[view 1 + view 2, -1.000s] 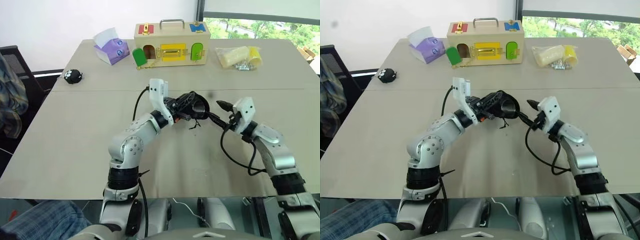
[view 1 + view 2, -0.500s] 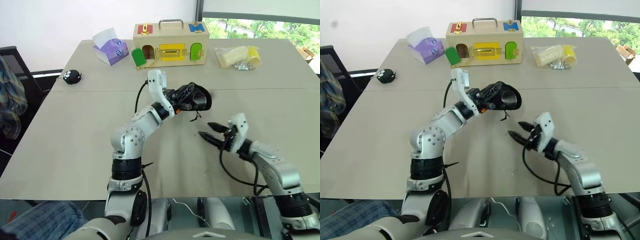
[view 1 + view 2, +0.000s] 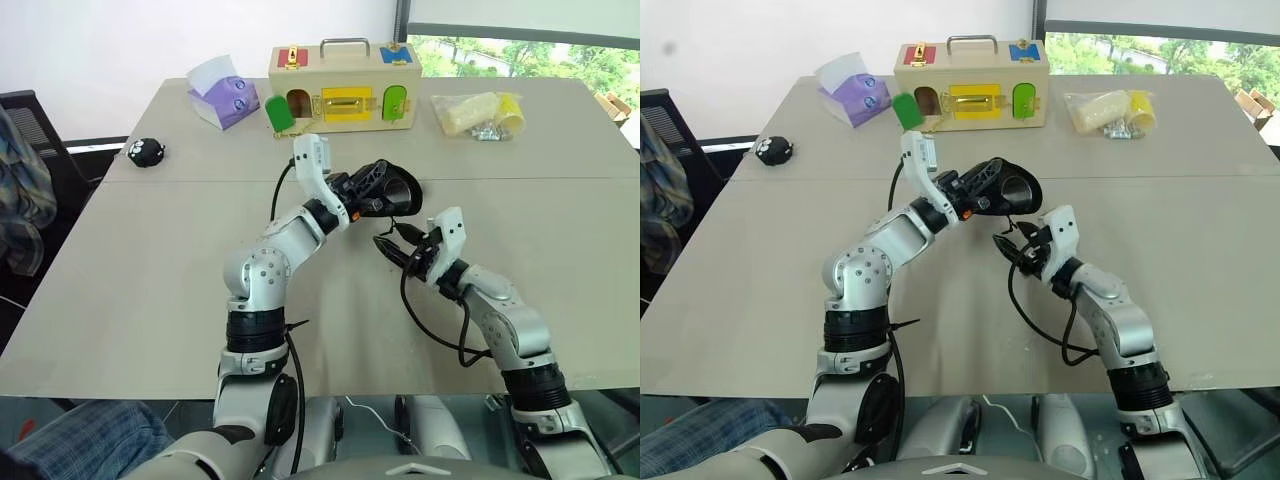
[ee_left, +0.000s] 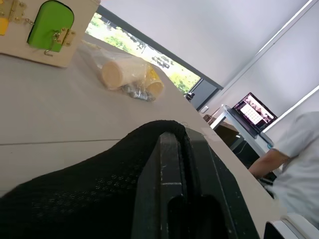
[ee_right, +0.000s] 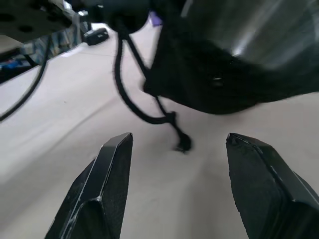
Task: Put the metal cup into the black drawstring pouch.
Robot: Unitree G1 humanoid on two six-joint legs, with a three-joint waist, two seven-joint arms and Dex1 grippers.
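A short cord loop (image 3: 390,227) is hanging from the pouch's opening (image 3: 406,190), so the cord will slide a long way out and draw the opening closed when I pull.
The black drawstring pouch (image 3: 397,193) hangs above the middle of the table, and my left gripper (image 3: 370,190) is shut on its edge. In the left wrist view, black mesh fabric (image 4: 75,199) is pinched between the shut fingers. The shiny wall of the metal cup (image 5: 259,27) shows inside the pouch's mouth (image 5: 209,84). A thin cord (image 5: 149,112) dangles from the pouch. My right gripper (image 3: 392,243) stands open just below and to the right of the pouch, near the cord's end, with nothing between its fingers (image 5: 102,199).
At the far edge of the table stand a wooden lock box (image 3: 342,88), a purple tissue box (image 3: 225,98) and a clear bag with yellow contents (image 3: 475,115). A small black ball (image 3: 146,152) lies at the left. A seated person (image 4: 294,149) and a laptop (image 4: 254,112) are off to the right.
My right gripper left the pouch's right side, dipped toward the table's near edge, then swung left and up to just under the pouch, staying open. The left gripper lifted the pouch slightly.
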